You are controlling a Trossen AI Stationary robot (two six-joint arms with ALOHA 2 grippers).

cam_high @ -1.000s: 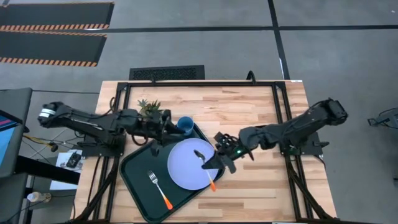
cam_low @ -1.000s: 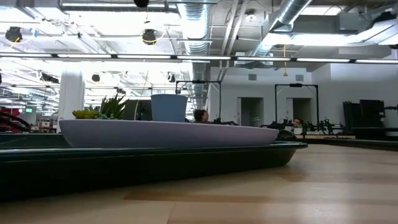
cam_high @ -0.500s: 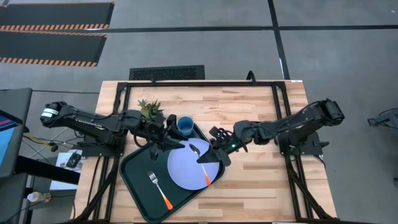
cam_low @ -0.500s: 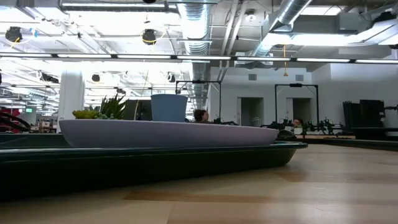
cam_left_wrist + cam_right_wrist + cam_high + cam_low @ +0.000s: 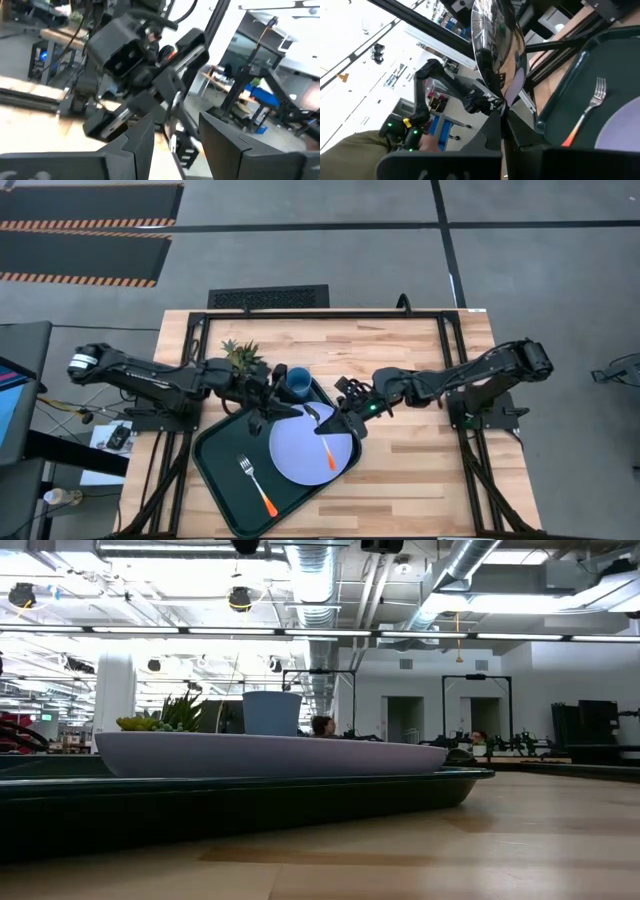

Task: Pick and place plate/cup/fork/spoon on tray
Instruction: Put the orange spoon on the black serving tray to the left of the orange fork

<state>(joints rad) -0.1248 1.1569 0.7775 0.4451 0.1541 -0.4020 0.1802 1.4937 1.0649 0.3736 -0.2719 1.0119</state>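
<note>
Next, I take the spoon (image 5: 312,412) by its bowl with my left gripper, because my right gripper holds it across the plate from the fork's side (image 5: 238,488), and lay it there.
The dark green tray (image 5: 222,480) lies at the table's near left. The lavender plate (image 5: 300,455) rests flat on it, and the fork (image 5: 257,486) lies on the tray floor left of the plate. The blue cup (image 5: 297,381) stands at the tray's far corner. My right gripper (image 5: 336,428) is above the plate's far right part, shut on the orange-handled spoon (image 5: 322,435). My left gripper (image 5: 270,408) is open and empty above the tray's far part, beside the cup. Its own view shows the gap between its fingers (image 5: 145,145). My right gripper pinches the spoon's stem (image 5: 501,107) between its two fingers, just behind the silver bowl (image 5: 495,45). The fingers come from the table's right and lie across the spoon. The spoon is held above the plate, bowl toward the far side, orange handle (image 5: 331,461) toward the near side.
A small green potted plant (image 5: 240,354) stands on the table just beyond the tray's far left corner. Bare wood (image 5: 430,480) lies right of the tray. In the low view the plate (image 5: 270,753) and cup (image 5: 272,712) rise above the tray rim (image 5: 300,783).
My right gripper has carried the spoon toward the table's left and far side, from the plate's right rim to above its far part. My left gripper has edged toward the plate.
</note>
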